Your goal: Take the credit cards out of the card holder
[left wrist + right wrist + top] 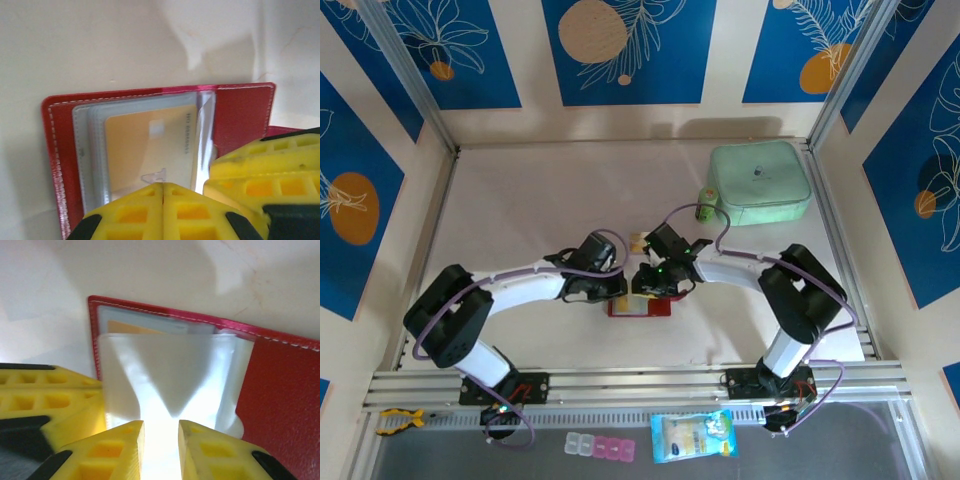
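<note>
Next, I move my left gripper back to the sleeve's stitched edge (101,170) and pin it there, because my left gripper's fingers are over the middle of the credit card (151,167).
The red card holder (640,306) lies open on the table between the two arms. In the left wrist view its cover (240,115) frames clear sleeves with an orange-yellow credit card (145,150) inside one. My left gripper (163,186) is shut, its tips held above that sleeve. My right gripper (161,437) is part open over a clear sleeve (165,370), which puckers toward the gap between its fingers. Behind that sleeve an orange card edge (135,329) shows inside the holder (280,385). From above, both grippers (620,288) (652,284) meet over the holder.
A mint-green case (758,182) sits at the back right with a small green item (706,205) beside it. A small tan piece (638,241) lies just behind the grippers. A blue packet (692,435) and a pill box (600,447) lie below the rail.
</note>
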Controlling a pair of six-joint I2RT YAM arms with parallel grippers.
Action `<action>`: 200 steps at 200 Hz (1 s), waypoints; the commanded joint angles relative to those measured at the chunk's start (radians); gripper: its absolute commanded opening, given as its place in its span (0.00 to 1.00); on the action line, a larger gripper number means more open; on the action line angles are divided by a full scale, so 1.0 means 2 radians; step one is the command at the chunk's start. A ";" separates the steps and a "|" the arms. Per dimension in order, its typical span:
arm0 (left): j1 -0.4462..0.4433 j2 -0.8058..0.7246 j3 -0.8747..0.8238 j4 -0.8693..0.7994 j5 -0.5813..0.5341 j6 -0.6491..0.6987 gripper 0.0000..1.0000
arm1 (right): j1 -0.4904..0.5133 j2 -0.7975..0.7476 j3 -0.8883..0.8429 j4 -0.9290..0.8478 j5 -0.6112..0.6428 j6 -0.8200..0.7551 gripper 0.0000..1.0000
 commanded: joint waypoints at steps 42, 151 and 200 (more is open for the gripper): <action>-0.024 0.038 0.049 0.006 0.023 -0.006 0.08 | -0.027 -0.076 -0.023 -0.055 0.023 -0.016 0.26; -0.045 0.079 0.090 0.004 0.022 0.003 0.11 | -0.070 -0.141 -0.063 -0.064 0.014 -0.019 0.27; -0.031 0.040 0.068 -0.025 -0.010 0.021 0.13 | -0.058 -0.113 -0.056 -0.044 -0.002 -0.012 0.27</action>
